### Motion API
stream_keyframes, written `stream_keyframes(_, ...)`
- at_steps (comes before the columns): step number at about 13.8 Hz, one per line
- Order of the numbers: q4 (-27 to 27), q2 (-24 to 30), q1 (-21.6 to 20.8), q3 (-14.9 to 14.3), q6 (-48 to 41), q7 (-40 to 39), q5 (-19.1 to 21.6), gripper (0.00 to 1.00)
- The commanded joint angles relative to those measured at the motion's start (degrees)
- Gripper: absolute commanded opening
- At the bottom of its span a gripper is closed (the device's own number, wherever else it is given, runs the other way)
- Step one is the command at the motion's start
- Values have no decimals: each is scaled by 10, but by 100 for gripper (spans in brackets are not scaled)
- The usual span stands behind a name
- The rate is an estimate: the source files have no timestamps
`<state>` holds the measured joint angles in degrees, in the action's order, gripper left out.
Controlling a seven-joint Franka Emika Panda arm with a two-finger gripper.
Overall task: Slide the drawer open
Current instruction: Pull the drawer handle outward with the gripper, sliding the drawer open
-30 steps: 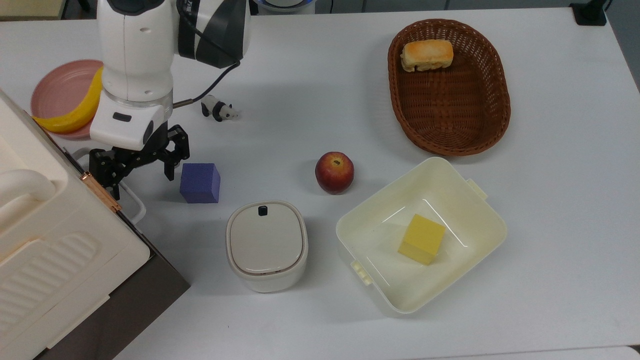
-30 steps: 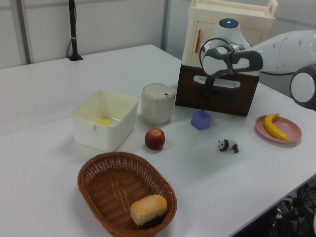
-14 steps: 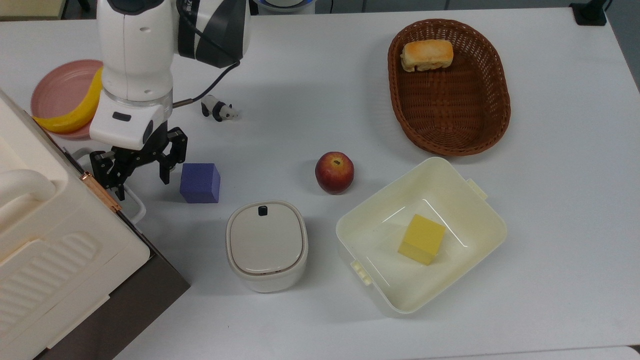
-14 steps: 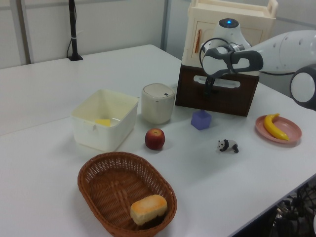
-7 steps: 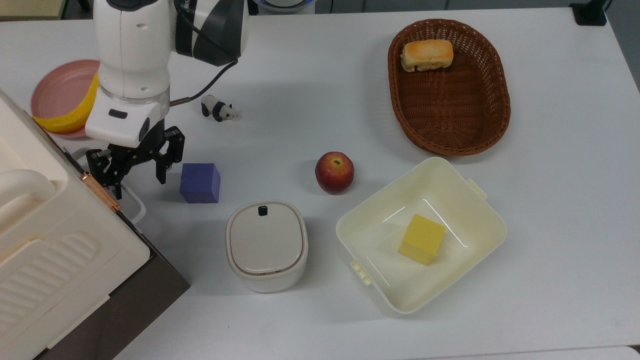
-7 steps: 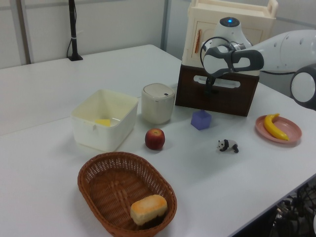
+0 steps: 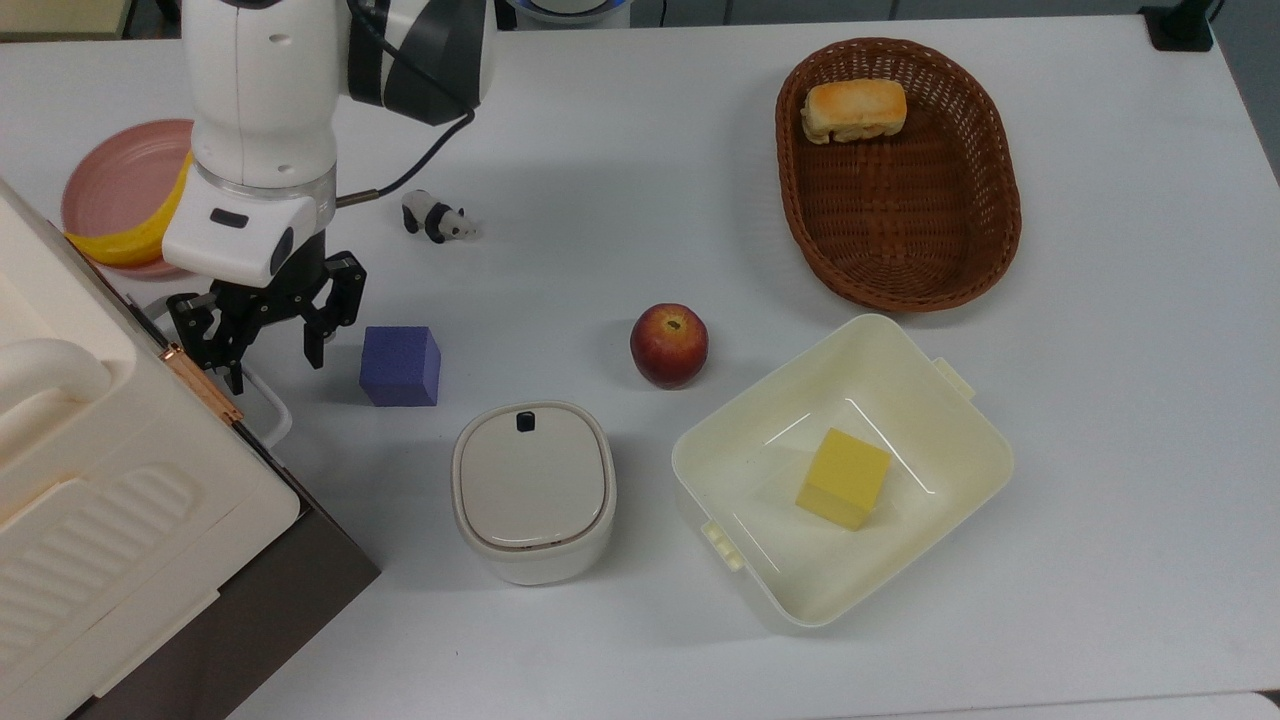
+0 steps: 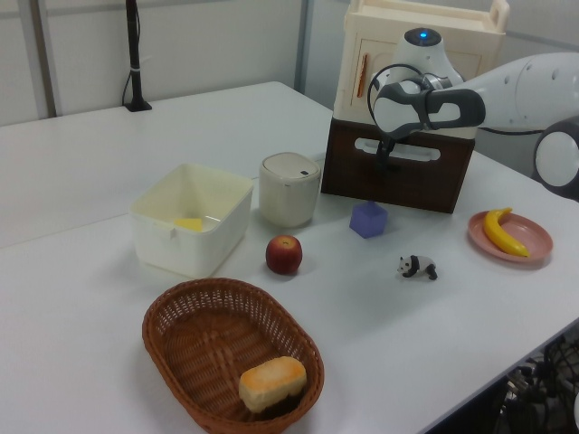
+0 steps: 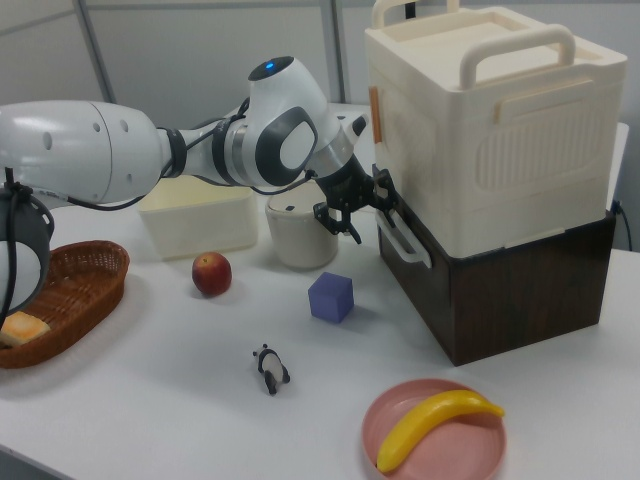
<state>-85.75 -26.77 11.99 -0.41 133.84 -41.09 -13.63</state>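
Observation:
My gripper will pull the drawer's handle (image 8: 362, 170), and the drawer should slide straight out while the cream box (image 8: 374, 50) stays put, as it sits on the dark brown unit.
The drawer (image 7: 262, 622) is the dark brown wooden unit at the top view's lower left, under a cream plastic box (image 7: 90, 500). It looks closed, its front (image 8: 398, 179) flush. Its white loop handle (image 7: 268, 408) sticks out from the front (image 9: 500, 280). My gripper (image 7: 272, 365) is open at the upper end of this handle. One finger sits on the drawer side of the bar and the other outside it. In the left view the gripper (image 8: 387, 155) hangs in front of the handle (image 8: 412, 151). The right view shows the gripper (image 9: 365, 212) just above the handle (image 9: 405, 240).
A purple cube (image 7: 400, 365) lies right beside the gripper. A lidded cream canister (image 7: 533, 490), an apple (image 7: 668, 344), a cream tub (image 7: 940, 400) with a yellow block, a basket (image 7: 990, 230) with bread, a panda toy (image 7: 437, 218) and a pink plate (image 7: 115, 180) with a banana stand around.
The gripper has drifted towards the top view's left, closer to the drawer front and handle, staying open. The drawer has not moved.

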Motion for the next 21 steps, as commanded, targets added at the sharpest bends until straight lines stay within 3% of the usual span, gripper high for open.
stream_keyframes(1,-19,14,0,-3,12,1,0,68)
stream_keyframes(4,-19,14,0,-3,12,2,0,47)
stream_keyframes(5,-19,14,0,-3,12,0,0,35)
stream_keyframes(8,-19,14,0,-3,12,1,0,24)
stream_keyframes(13,-19,14,0,-3,12,2,0,16)
stream_keyframes(21,-24,16,-4,-2,12,5,0,16)
